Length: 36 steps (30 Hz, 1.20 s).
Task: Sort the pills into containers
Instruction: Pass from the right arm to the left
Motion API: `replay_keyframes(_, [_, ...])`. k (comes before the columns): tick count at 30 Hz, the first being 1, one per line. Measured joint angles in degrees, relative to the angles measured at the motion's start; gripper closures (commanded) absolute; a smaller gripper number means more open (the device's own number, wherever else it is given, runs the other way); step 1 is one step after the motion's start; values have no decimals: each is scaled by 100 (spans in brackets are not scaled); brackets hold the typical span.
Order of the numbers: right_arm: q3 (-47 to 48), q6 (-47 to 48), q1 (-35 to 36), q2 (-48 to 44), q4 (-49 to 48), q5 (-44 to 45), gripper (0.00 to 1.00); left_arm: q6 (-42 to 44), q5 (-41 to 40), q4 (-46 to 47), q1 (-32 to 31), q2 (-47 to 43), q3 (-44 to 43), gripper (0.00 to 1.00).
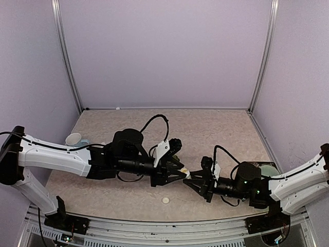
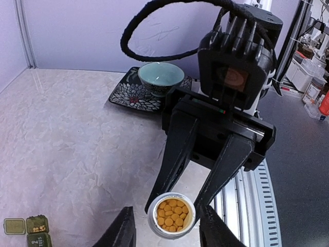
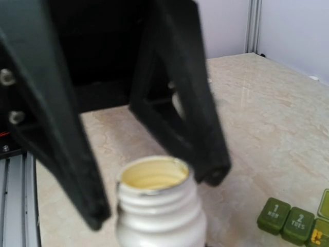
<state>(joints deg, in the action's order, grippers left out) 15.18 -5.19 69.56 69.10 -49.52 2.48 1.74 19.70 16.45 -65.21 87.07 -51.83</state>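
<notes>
The open bottle (image 2: 172, 216) is in my right gripper, so my left gripper should take the bottle and put it down. My right gripper will then be free for the white cap (image 1: 165, 200).
My right gripper (image 1: 195, 180) is shut on a white pill bottle (image 2: 171, 214) and holds it tilted above the table. Its mouth is open and shows several orange pills (image 2: 173, 215). In the left wrist view the right fingers (image 2: 175, 154) clamp the bottle's sides. My left gripper (image 2: 167, 232) is open, one finger on each side of the bottle's mouth without gripping it. The bottle fills the bottom of the right wrist view (image 3: 159, 206). The dark green pill-box (image 2: 37, 231) lies on the table, one compartment open with small yellow pieces inside; it also shows in the right wrist view (image 3: 288, 222).
A round white cap (image 1: 165, 200) lies near the front edge. A light blue mug (image 1: 76, 139) stands at the left. A pale green bowl (image 2: 161, 76) sits on a patterned dark plate (image 2: 126, 92) at the right. A metal rail (image 1: 169, 226) runs along the front.
</notes>
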Motion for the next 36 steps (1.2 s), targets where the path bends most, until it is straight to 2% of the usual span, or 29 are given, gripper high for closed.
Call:
replay_keyframes(5, [0, 2, 0, 4, 7, 50, 78, 28, 4, -31, -9, 0, 0, 83])
replay_keyframes(12, [0, 4, 0, 61, 13, 85, 75, 68, -20, -94, -9, 2, 0, 94])
replay_keyframes(16, [0, 0, 0, 90, 17, 85, 72, 68, -20, -111, -7, 22, 0, 95])
replay_keyframes(18, [0, -4, 0, 98, 20, 96, 63, 68, -20, -118, -9, 24, 0, 94])
replay_keyframes(20, [0, -2, 0, 107, 24, 127, 50, 68, -20, -114, -9, 22, 0, 91])
replay_keyframes(22, [2, -20, 0, 122, 52, 173, 42, 66, -52, -111, -11, 22, 0, 91])
replay_keyframes(30, [9, -26, -20, 168, 164, 363, 32, 22, -579, -212, -9, -7, 85, 90])
replay_keyframes(36, [13, -87, -22, 278, 308, 481, 27, -37, -1274, -474, -9, -7, 188, 90])
